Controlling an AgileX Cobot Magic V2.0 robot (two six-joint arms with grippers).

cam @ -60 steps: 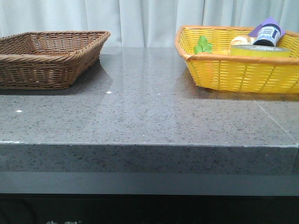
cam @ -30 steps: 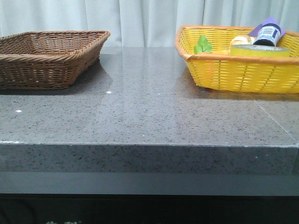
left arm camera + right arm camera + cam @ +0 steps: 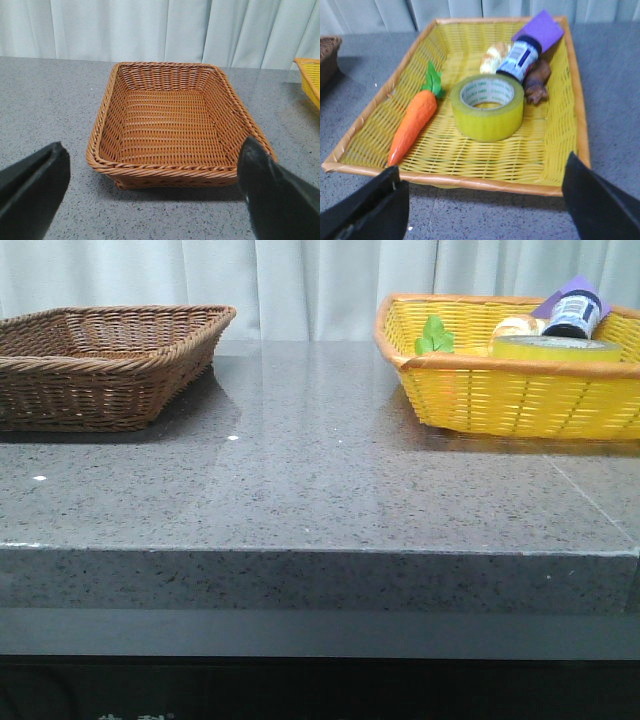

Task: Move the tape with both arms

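Observation:
My left gripper is far from the tape in the yellow basket, so my right gripper should lift it out and put it down between the baskets.
The tape, a wide yellow roll with a white core and green lettering, lies flat in the middle of the yellow basket. In the front view the tape shows just above the yellow basket's rim at the back right. My right gripper is open over the table, short of that basket's near rim, with nothing between its fingers. My left gripper is also open, in front of the empty brown wicker basket. Neither arm shows in the front view.
Beside the tape lie a toy carrot, a dark-capped bottle with a blue label, a purple block, a bread-like piece and a small brown object. The brown basket stands at the back left of the grey stone table.

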